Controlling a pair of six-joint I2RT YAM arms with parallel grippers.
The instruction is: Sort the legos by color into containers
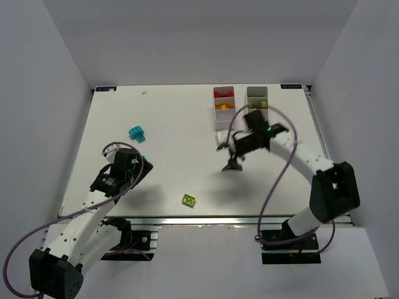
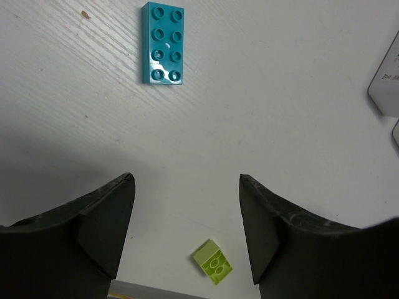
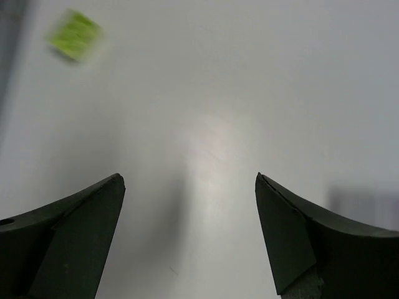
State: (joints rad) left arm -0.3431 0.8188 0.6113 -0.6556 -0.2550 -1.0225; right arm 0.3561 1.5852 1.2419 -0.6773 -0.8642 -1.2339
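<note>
I should keep moving to the lone lime brick point(image 1: 189, 200) until the fingers are on both sides of it, because clear table point(image 1: 210, 186) lies between my right gripper's open fingers and the brick.
A cyan brick point(image 1: 137, 133) lies at the table's left middle; in the left wrist view point(image 2: 163, 43) it sits beyond the fingers. A lime brick point(image 1: 188, 199) lies near the front edge; it also shows in the left wrist view point(image 2: 212, 262) and blurred in the right wrist view point(image 3: 75, 35). Two white bins stand at the back right: the left bin point(image 1: 216, 115) holds red and orange bricks, the right bin point(image 1: 248, 99) holds green ones. My left gripper point(image 1: 140, 169) point(image 2: 186, 180) is open and empty. My right gripper point(image 1: 234, 162) point(image 3: 190, 180) is open, empty, above bare table in front of the bins.
White walls enclose the table on the left, back and right. The right arm covers the near end of the right bin. A grey-white labelled object point(image 2: 386, 81) shows at the right edge of the left wrist view.
</note>
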